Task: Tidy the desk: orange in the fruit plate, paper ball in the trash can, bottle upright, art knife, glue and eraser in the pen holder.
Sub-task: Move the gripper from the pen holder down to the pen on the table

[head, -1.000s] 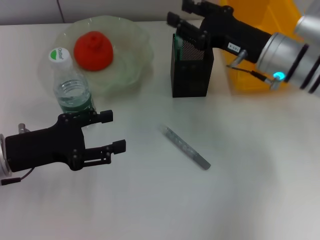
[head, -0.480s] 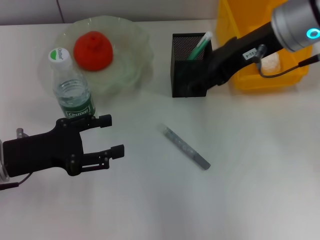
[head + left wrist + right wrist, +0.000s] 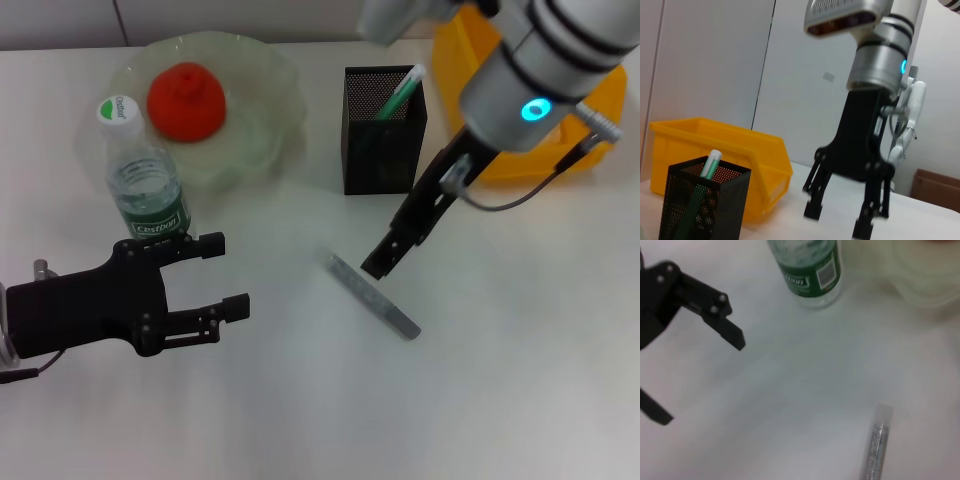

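I can keep moving down because my right gripper's open fingers line up across the grey stick's narrow width (image 3: pixel 366 289). I should go toward its middle (image 3: pixel 374 296) until the fingers are on both sides of it, then close them.
The orange (image 3: pixel 186 98) lies in the fruit plate (image 3: pixel 272 70). In front of the plate the bottle (image 3: pixel 146 180) stands upright. A green-and-white stick (image 3: pixel 400 92) leans inside the pen holder (image 3: pixel 380 150). On the table lies a slim grey stick (image 3: pixel 372 295), art knife or glue, I cannot tell which. My right gripper (image 3: pixel 385 262) hangs open just above its far end. My left gripper (image 3: pixel 225 272) stands open, empty, near the bottle. The trash can (image 3: pixel 452 70) sits behind the right arm. The paper ball and eraser are out of view.
The right arm crosses over the trash can and beside the pen holder. In the right wrist view the grey stick (image 3: pixel 877 450) lies apart from the bottle (image 3: pixel 810 270) and the left gripper (image 3: pixel 700 380). Bare white table surrounds the stick.
My right arm swung away from the pen holder, leaving the green-and-white stick inside, and came down over the grey stick. The left gripper barely moved.
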